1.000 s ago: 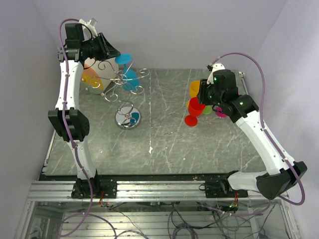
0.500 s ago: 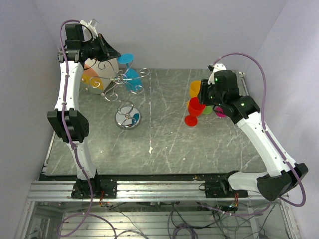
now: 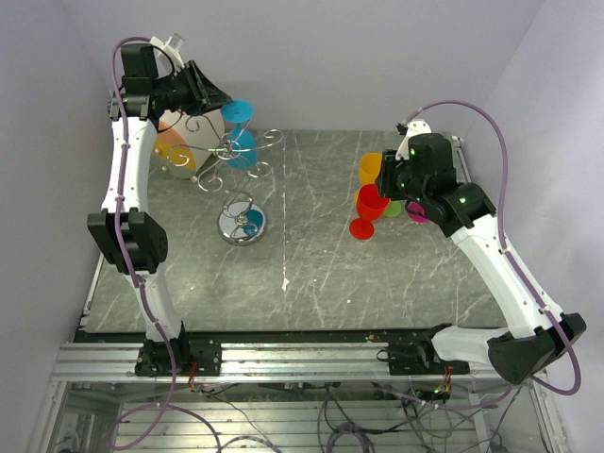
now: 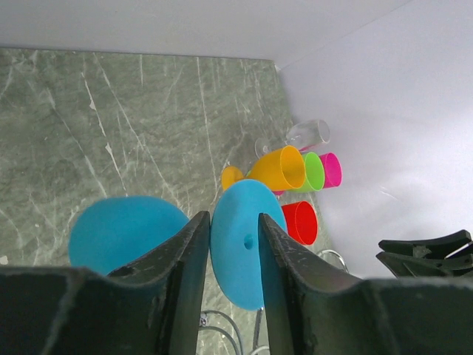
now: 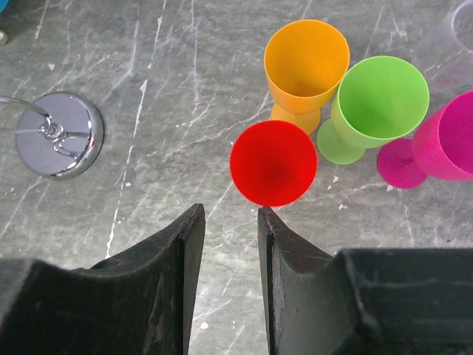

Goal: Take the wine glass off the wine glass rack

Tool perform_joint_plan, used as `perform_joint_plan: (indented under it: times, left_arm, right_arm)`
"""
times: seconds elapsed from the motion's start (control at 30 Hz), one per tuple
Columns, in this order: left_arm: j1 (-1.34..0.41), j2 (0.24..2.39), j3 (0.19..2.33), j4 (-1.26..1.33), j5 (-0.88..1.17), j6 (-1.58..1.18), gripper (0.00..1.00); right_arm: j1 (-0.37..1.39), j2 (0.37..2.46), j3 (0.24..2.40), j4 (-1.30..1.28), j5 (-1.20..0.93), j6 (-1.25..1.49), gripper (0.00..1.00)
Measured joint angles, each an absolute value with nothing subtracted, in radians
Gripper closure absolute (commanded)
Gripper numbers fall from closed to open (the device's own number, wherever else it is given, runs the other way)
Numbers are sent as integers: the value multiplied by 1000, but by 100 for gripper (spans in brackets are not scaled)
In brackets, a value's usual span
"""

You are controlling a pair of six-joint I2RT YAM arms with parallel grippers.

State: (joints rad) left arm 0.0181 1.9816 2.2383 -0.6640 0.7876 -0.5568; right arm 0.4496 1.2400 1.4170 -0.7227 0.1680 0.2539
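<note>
Next, my open left gripper lines its fingers up with the foot's edge (image 4: 247, 305) and pinches it there, as the blue wine glass's foot (image 4: 240, 244) lies slanted across them.
A blue wine glass (image 3: 242, 146) hangs upside down on the wire wine glass rack (image 3: 243, 223), foot up. My left gripper (image 3: 213, 98) is open, high at the back left, right beside the glass foot (image 3: 236, 111). In the left wrist view the blue foot (image 4: 244, 251) shows through the gap between my left gripper's (image 4: 233, 216) jaws, just past them, with the bowl (image 4: 126, 229) to the left and the rack wires (image 4: 222, 325) below. My right gripper (image 3: 385, 182) is open and empty, above the table beside a red glass (image 5: 273, 163).
An orange glass (image 5: 306, 63), a green one (image 5: 382, 100), a magenta one (image 5: 451, 140) and a clear one (image 4: 307, 133) stand with the red glass at the right. A beige drum with an orange face (image 3: 179, 142) stands behind the rack. The rack's chrome base (image 5: 59, 133) stands mid-left.
My left gripper has edged right, closer to the blue glass's foot, and the glass's bowl has swung slightly left. My right arm has shifted a little to the right.
</note>
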Motion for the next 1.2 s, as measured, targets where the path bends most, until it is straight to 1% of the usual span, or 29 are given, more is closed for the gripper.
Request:
perform_joint_plan:
  times: [0.23,0.53,0.77,1.2]
  left_arm:
    - [19,1953,2261,-724,754,-520,57]
    - [18,1918,2201,-731,745,-505,59]
    - [17,1899,2138,-720,749,-521,59]
    - [11,1877,2107,-650,772,-576,63]
  right_arm:
    - [450,1233,1411,-723,165,255,65]
    - [450,1211,1396,-721,164,262,65]
    - [450,1192,1373,-713,164,267,65]
    - [450,1192,1357,-700,156,272,65]
